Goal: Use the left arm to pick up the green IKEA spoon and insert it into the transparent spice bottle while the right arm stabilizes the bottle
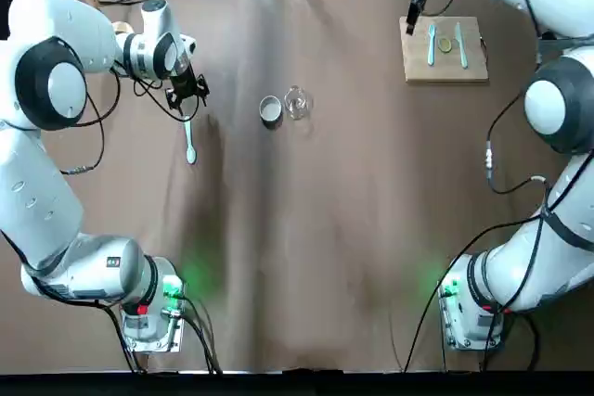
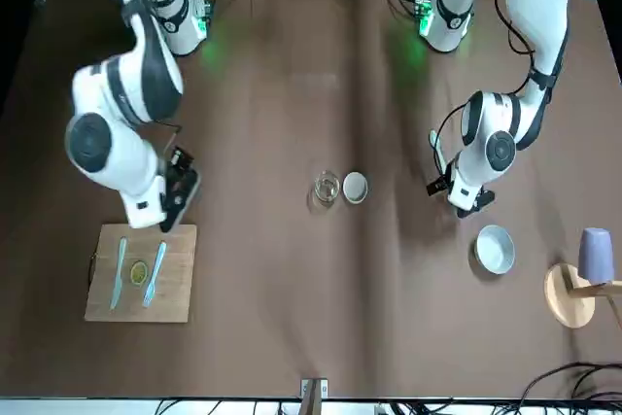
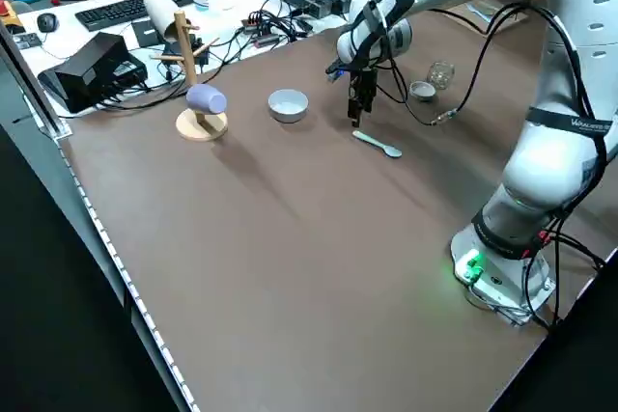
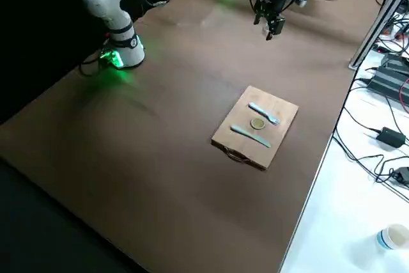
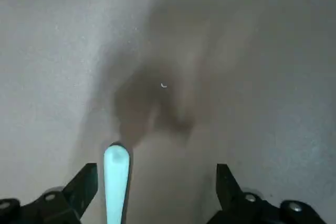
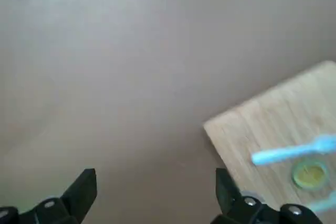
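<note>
My gripper will lift the green IKEA spoon (image 2: 437, 152), which will roll onto its edge, as the spoon's broad, flat handle end (image 5: 116, 169) lies face up between my open fingers.
The green IKEA spoon (image 1: 189, 142) lies flat on the brown table, its bowl end toward the arms' bases. My left gripper (image 1: 187, 102) hovers open just beyond the spoon's handle end. In the left wrist view the handle tip (image 5: 116, 182) sits between the open fingers, close to one of them. The transparent spice bottle (image 1: 297, 102) stands mid-table beside a small grey-rimmed tin (image 1: 270, 110), with no gripper near it. My right gripper (image 1: 413, 18) hangs open at the far right, over the corner of a wooden board (image 1: 473, 62).
The board carries a pale fork (image 1: 431, 44), a knife (image 1: 461, 44) and a small yellow-green round piece (image 1: 446, 44). At the robot's far left stand a white bowl (image 2: 494, 248) and a wooden mug stand (image 2: 569, 300) holding a lilac cup (image 2: 595, 252). Cables cross the table's far edge.
</note>
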